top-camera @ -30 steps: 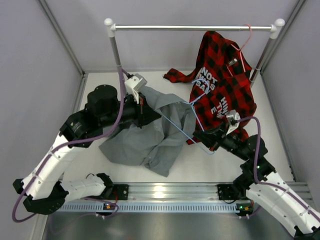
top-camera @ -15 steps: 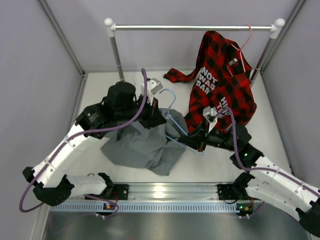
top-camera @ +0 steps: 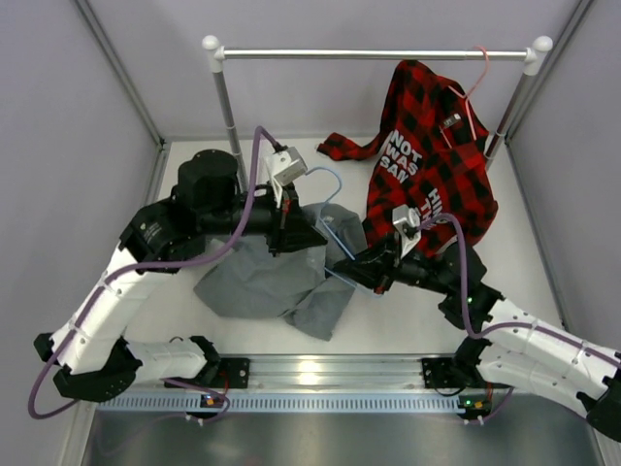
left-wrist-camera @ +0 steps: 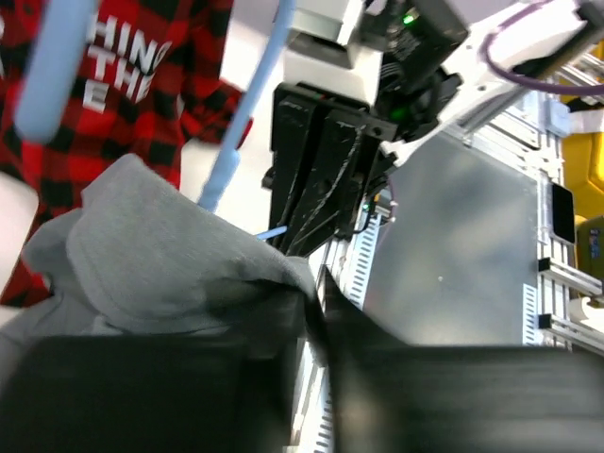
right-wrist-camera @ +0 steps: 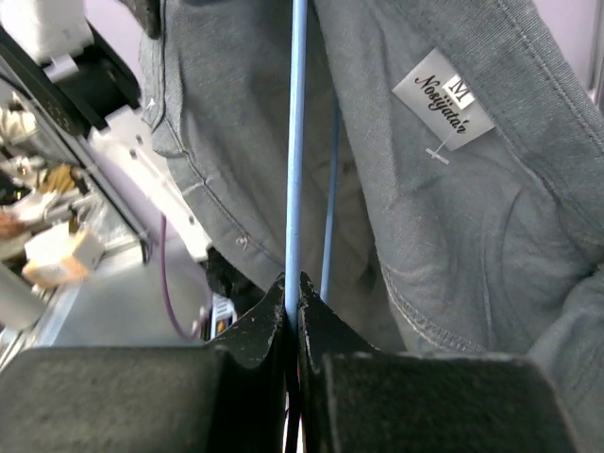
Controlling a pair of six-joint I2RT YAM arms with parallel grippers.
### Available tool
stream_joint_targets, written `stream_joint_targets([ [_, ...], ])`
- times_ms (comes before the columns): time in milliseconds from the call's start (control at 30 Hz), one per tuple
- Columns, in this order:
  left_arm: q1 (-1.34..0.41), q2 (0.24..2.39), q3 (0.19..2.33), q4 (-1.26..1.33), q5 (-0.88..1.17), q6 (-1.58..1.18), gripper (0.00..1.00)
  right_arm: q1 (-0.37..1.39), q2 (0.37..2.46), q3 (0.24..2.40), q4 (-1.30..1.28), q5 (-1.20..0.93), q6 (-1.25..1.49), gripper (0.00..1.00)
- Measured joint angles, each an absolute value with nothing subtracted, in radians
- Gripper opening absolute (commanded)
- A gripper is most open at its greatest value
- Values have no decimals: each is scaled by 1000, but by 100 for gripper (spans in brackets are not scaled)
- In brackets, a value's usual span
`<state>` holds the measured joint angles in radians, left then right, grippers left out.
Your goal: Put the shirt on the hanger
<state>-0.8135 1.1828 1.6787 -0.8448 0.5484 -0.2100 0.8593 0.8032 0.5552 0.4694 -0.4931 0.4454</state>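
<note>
The hanger's hook [top-camera: 336,177] is crowding my left gripper's wrist above the grey shirt. My right gripper should pull the hanger back [top-camera: 340,243] before it guides the hanger further in.
The grey shirt [top-camera: 262,277] is bunched on the table, its upper part lifted by my left gripper [top-camera: 299,233], which is shut on its fabric [left-wrist-camera: 179,264]. The light-blue wire hanger [top-camera: 330,209] runs from its hook near the left gripper down into the shirt. My right gripper [top-camera: 357,272] is shut on the hanger's wire [right-wrist-camera: 296,170]; the grey shirt [right-wrist-camera: 444,217] with its size label hangs right behind it. Part of the hanger is hidden inside the shirt.
A red-and-black plaid shirt [top-camera: 432,165] hangs on a pink hanger [top-camera: 475,83] from the rail [top-camera: 378,54] at the back right. The rail's left post [top-camera: 225,107] stands behind my left arm. Grey walls close in both sides.
My left gripper has drawn the shirt's upper part over toward the hanger. My right gripper has moved left with the hanger, pushing it deeper into the shirt.
</note>
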Motion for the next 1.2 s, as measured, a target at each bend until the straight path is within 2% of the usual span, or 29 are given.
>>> stream_joint_targets([
  [67, -814, 1185, 1723, -854, 583, -192, 54, 884, 799, 555, 515, -458, 445, 0],
  [100, -815, 1188, 1746, -862, 592, -181, 74, 896, 794, 550, 545, -434, 445, 0],
  [167, -817, 1195, 1811, -889, 603, -152, 87, 908, 783, 537, 598, -392, 445, 0],
  [267, -819, 1198, 1898, -917, 554, -113, 97, 913, 775, 511, 666, -333, 446, 0],
  [567, -819, 1139, 1979, -890, 190, 67, 98, 913, 791, 459, 767, -274, 438, 0],
  [667, -819, 1137, 1967, -852, 235, 167, 98, 913, 791, 439, 780, -274, 434, 0],
  [900, -819, 1225, 1963, -852, 498, 341, 98, 913, 758, 417, 735, -320, 403, 0],
  [1200, -807, 1289, 1903, -937, 625, 400, 98, 914, 564, 387, 593, -336, 344, 0],
])
